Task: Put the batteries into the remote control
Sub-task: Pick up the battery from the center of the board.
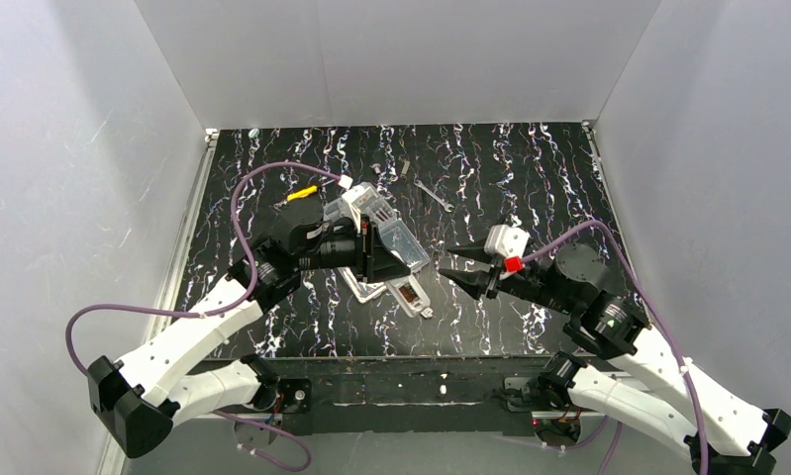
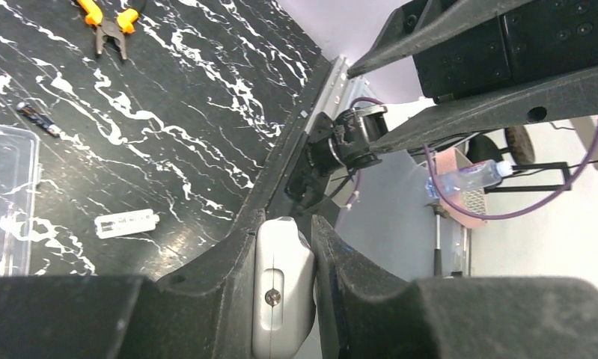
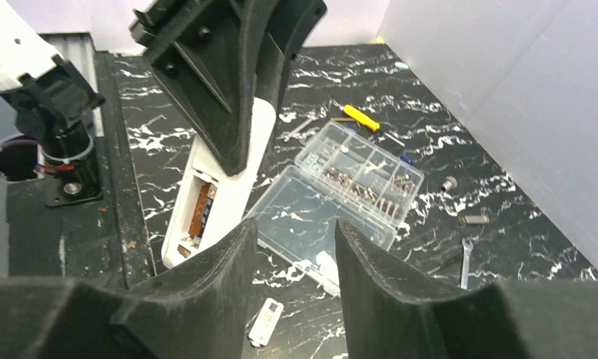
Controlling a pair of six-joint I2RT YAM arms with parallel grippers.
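The black battery lies free next to the clear plastic box, so the robot's right gripper goes on toward the battery's middle before its open fingers are on both sides of the battery.
My left gripper is shut on the white remote control and holds it above the table, tilted. Its back compartment is open and faces my right gripper; a dark battery lies in it, beside an empty slot with an orange-brown floor. In the left wrist view the remote's end, with a screw in it, sits clamped between the fingers. In the top view the remote hangs below the left gripper. My right gripper is open and empty, a short way right of the remote; its jaws stand apart over the table.
An open clear plastic compartment box lies behind the remote and also shows in the top view. A small flat white piece lies on the table under the held remote. A yellow-handled screwdriver, orange-handled pliers and a small wrench lie further back.
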